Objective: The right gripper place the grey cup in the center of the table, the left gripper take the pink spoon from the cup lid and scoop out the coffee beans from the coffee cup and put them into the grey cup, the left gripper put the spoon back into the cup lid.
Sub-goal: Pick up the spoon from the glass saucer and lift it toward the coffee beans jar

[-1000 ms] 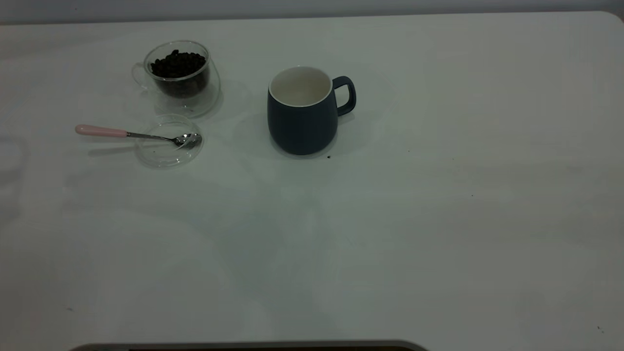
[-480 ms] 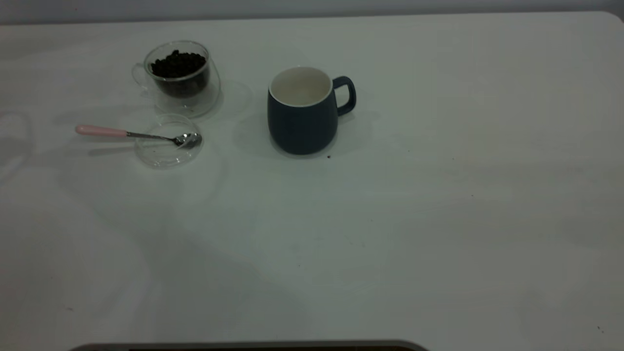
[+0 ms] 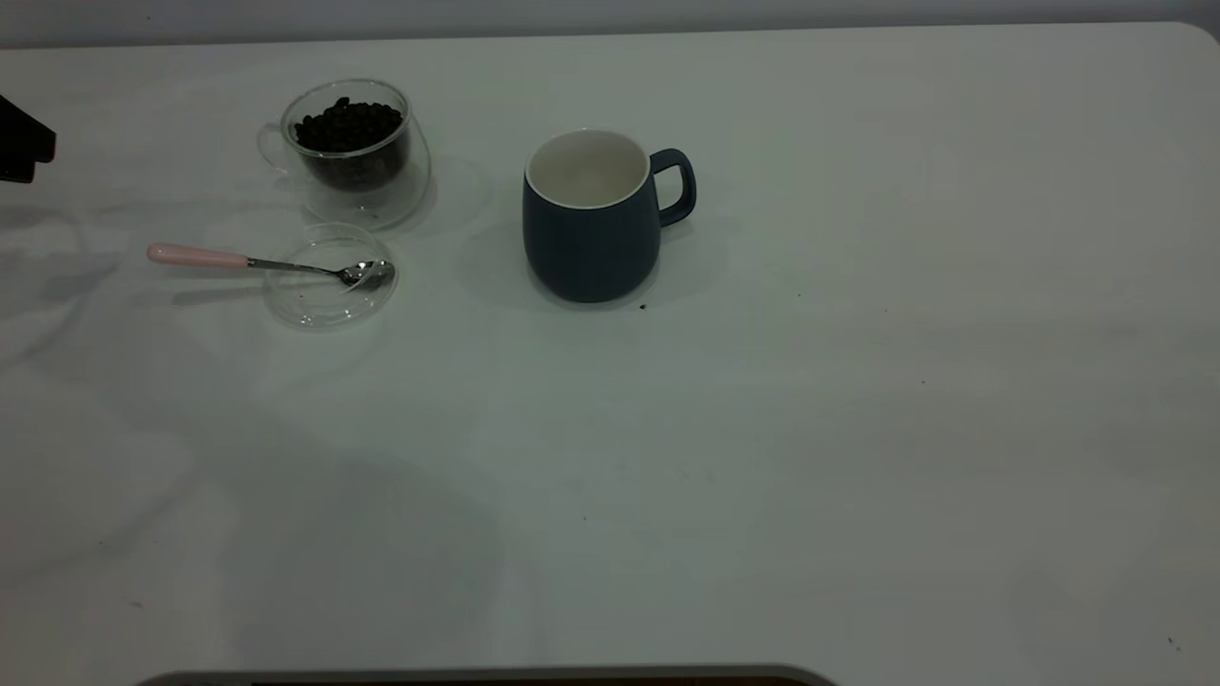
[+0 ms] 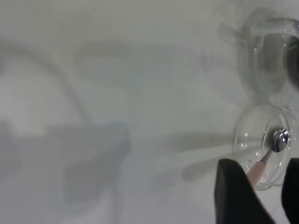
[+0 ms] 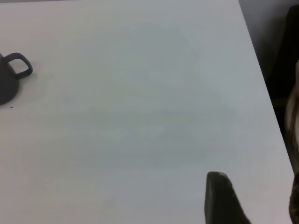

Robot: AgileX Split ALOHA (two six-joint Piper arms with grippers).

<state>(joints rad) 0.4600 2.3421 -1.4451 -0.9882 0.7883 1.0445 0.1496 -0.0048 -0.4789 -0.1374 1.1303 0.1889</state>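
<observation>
The pink spoon's handle (image 3: 189,255) sticks clear of the glass saucer, pointing between my left gripper's open fingers, so I'll carry on moving in until they straddle the spoon's handle (image 3: 223,258).
The grey cup (image 3: 591,219) stands upright near the table's middle, handle to the right, its white inside bare. The coffee cup (image 3: 348,152) holds coffee beans (image 3: 348,124) at the back left. In front of it lies the glass saucer (image 3: 329,276) with the pink spoon (image 3: 195,254) across it, bowl inside, handle sticking out left. My left gripper (image 4: 261,164) hovers open above the spoon's handle (image 4: 256,173), not touching it. My right gripper (image 5: 257,186) hangs open over bare table (image 5: 140,116), far from the grey cup's handle (image 5: 18,65).
A black part of the left arm (image 3: 24,143) shows at the far left edge. The table's right edge (image 5: 266,93) runs close to my right gripper, with dark objects beyond it. A few dark specks (image 3: 642,307) lie by the grey cup.
A black part of the left arm has come into view at the exterior view's left edge, and its shadow has shifted across the table. Cups, glass saucer and spoon have not moved.
</observation>
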